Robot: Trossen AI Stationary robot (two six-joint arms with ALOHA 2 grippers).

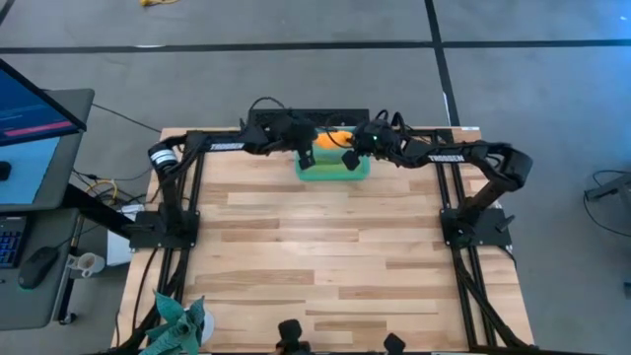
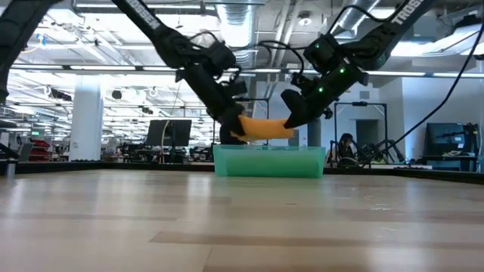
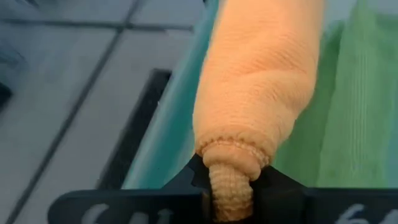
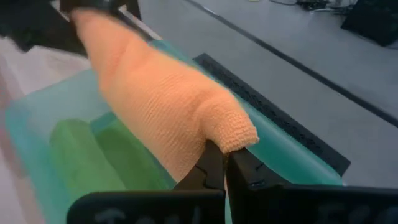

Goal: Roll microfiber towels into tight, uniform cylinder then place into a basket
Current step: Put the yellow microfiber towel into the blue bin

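Note:
My left gripper should now lower the orange roll [image 1: 333, 140] until it sits inside the basket. The roll hangs level over the basket's free strip [image 1: 337, 150], next to the lime green towel.
The rolled orange towel [image 2: 266, 128] hangs level just above the teal-green basket [image 2: 268, 162], which stands at the table's far edge [image 1: 333, 170]. A rolled lime green towel [image 4: 93, 152] lies inside the basket. My left gripper [image 3: 231, 186] is shut on the orange roll's left end. My right gripper [image 4: 225, 163] is shut on its right end. Both grippers hover over the basket [image 1: 330, 138]. My left gripper pinches the orange roll's end [image 3: 230, 177] between its two fingers, coming from the table's left, slanting down. The roll runs away along the fingers' line, clear of the basket. My right gripper pinches the roll's other end [image 4: 227, 140] between its two fingers, from the table's right, slanting down. The roll is lifted clear over the basket and sags a little between the grippers.
A dark bar [image 4: 273, 124] runs behind the basket at the table's far edge. A teal spiky plant-like thing [image 1: 177, 325] lies at the near left corner. The broad wooden tabletop [image 1: 325, 256] lies between it and the basket. Monitors stand left of the table.

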